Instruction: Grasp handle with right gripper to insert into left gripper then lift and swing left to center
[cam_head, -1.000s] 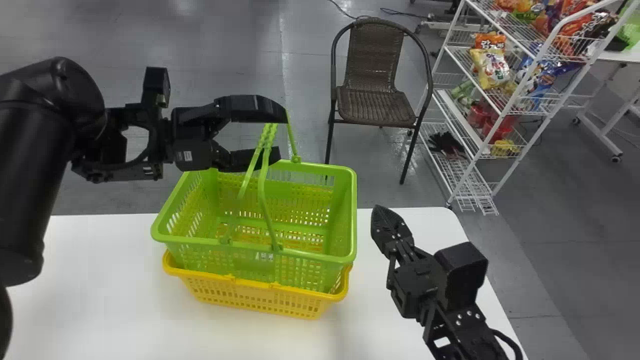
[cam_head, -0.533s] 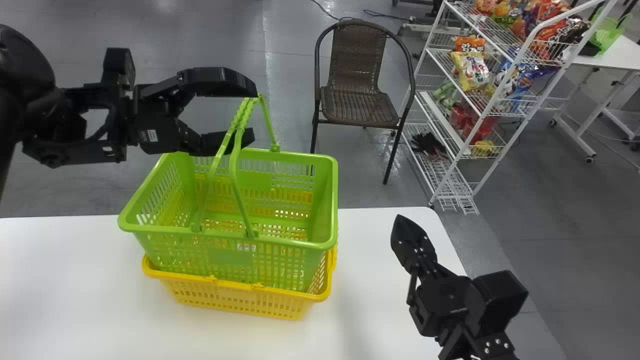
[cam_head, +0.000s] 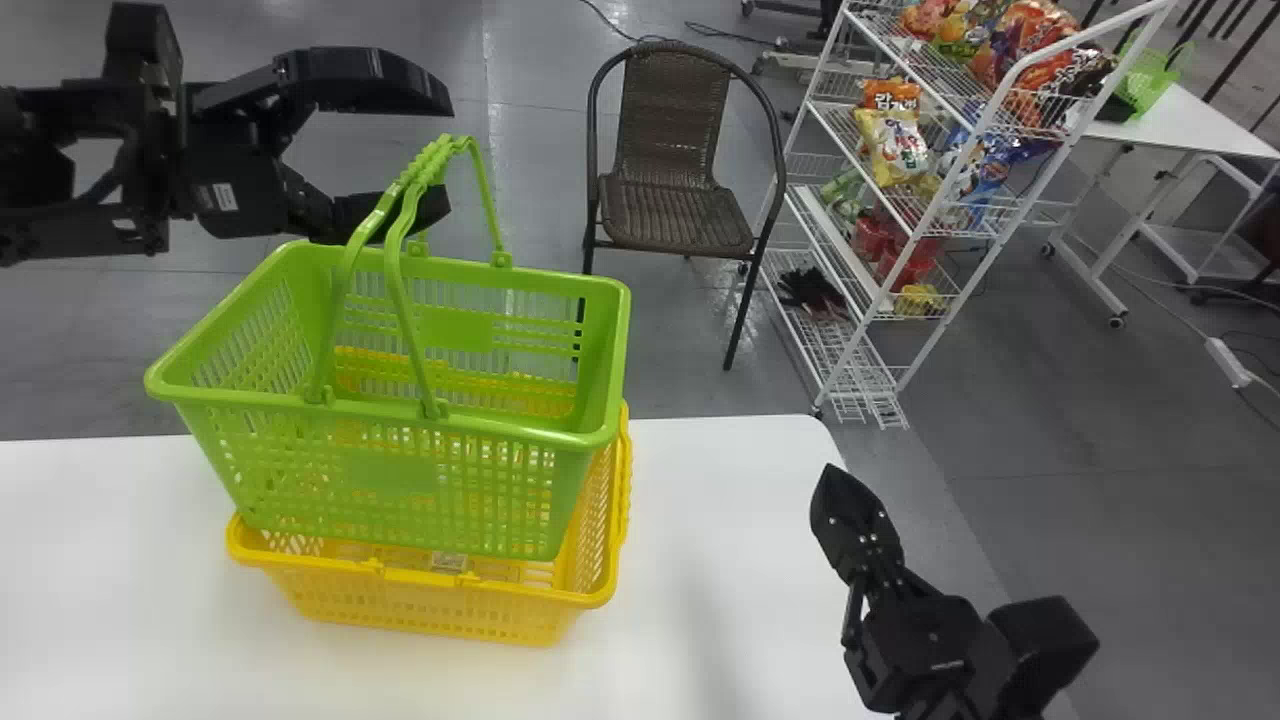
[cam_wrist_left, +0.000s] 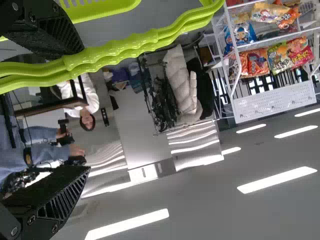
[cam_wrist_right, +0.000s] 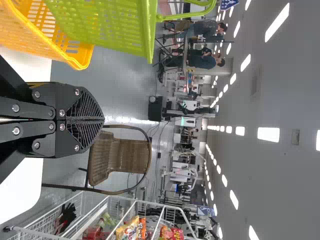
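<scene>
A gap shows inside the yellow rim (cam_head: 583, 540), so I expect the green basket (cam_head: 384, 474) to slip free and leave the yellow basket standing when I lift the handles.
In the head view my left gripper (cam_head: 437, 145) stands open at upper left, its fingers one above the other, by the green basket's raised handles (cam_head: 398, 260). The left wrist view has the handles (cam_wrist_left: 132, 50) running beside one finger of my left gripper (cam_wrist_left: 84, 107), with a wide gap to the other finger. The green basket (cam_head: 390, 475) hangs raised and slightly tilted over the yellow basket (cam_head: 440, 608), its bottom still within the yellow rim. My right gripper (cam_head: 835, 480) is held low at the right, away from both baskets; the right wrist view shows the right gripper (cam_wrist_right: 103, 118) shut.
The yellow basket stands on the white table (cam_head: 720, 560). Beyond the table's far edge are a brown wicker chair (cam_head: 672, 150) and, to its right, a white wire rack (cam_head: 930, 210) with snack bags.
The green basket has risen out of the yellow one as my left gripper moved up and left. My right gripper has shifted right and down in the head view. The background has slid left.
</scene>
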